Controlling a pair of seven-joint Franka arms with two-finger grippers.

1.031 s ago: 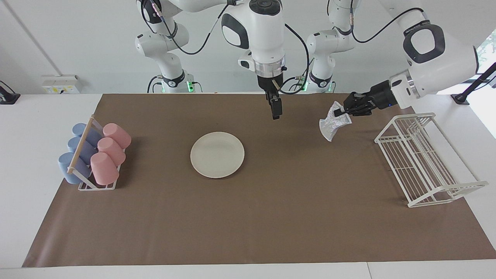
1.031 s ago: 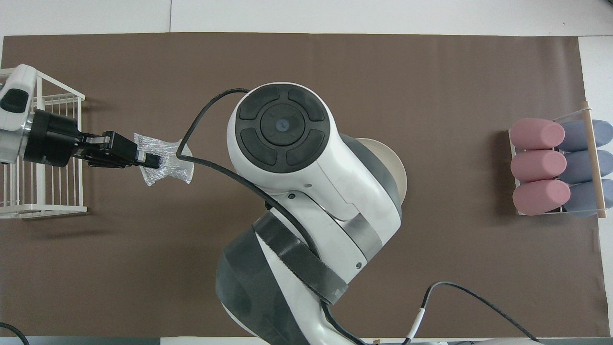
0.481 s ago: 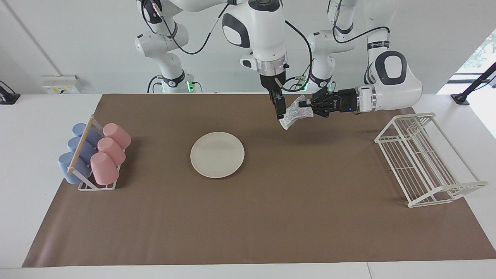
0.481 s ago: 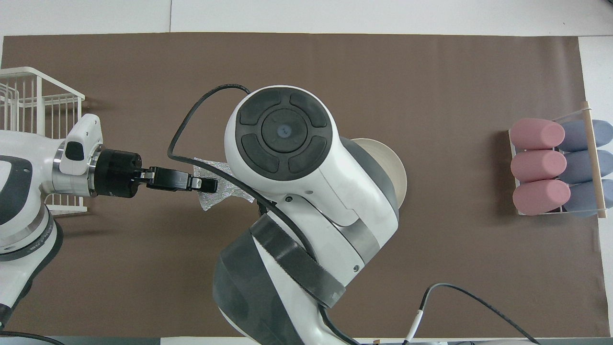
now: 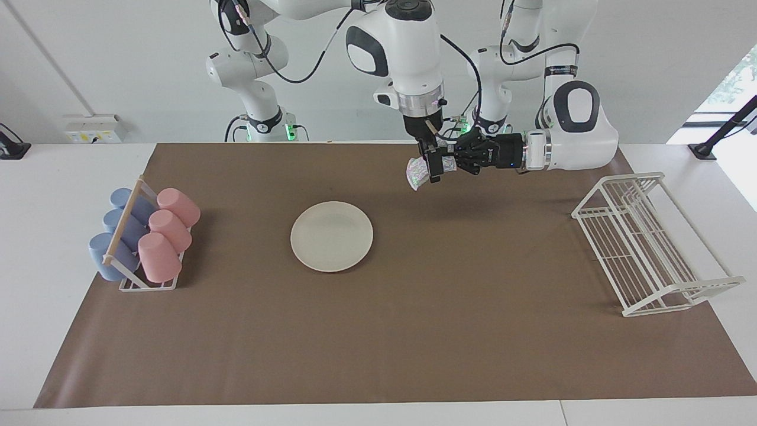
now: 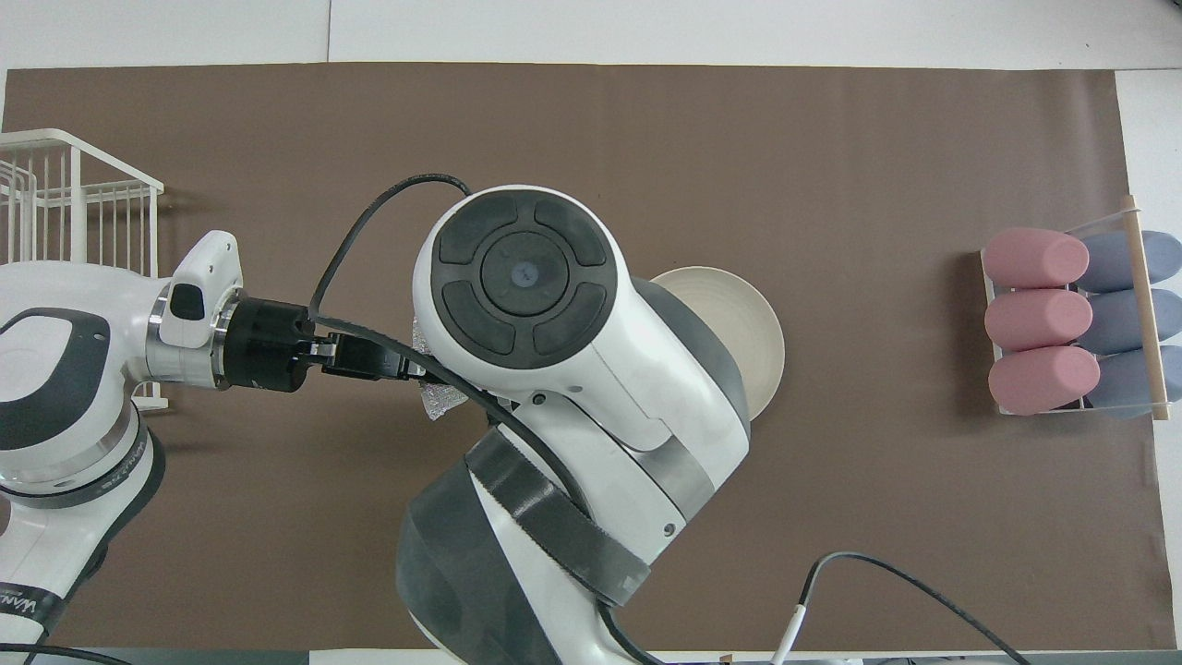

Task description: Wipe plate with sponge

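Note:
The cream-white plate (image 6: 733, 329) is lying flat on the brown mat. I therefore expect the plate to stay nearly where it is as I wipe it with the sponge.
The cream-white plate (image 5: 331, 236) lies flat on the brown mat, partly hidden under my right arm in the overhead view (image 6: 743, 319). The silvery wrinkly sponge (image 5: 416, 173) hangs in the air, pinched by my left gripper (image 5: 450, 163), which reaches in sideways and is shut on it. My right gripper (image 5: 434, 170) points straight down with its fingers open, right against the sponge. Both grippers are over bare mat, beside the plate toward the left arm's end. In the overhead view only a corner of the sponge (image 6: 441, 403) shows, and the right gripper is hidden under its own arm.
A rack of pink and blue cups (image 5: 145, 236) lying on their sides stands at the right arm's end of the mat. A white wire rack (image 5: 644, 242) stands at the left arm's end. The brown mat (image 5: 378, 343) covers most of the table.
My left gripper has carried the sponge from beside the wire rack toward the middle, up against my right gripper. The right gripper has shifted slightly toward it. The plate has not moved.

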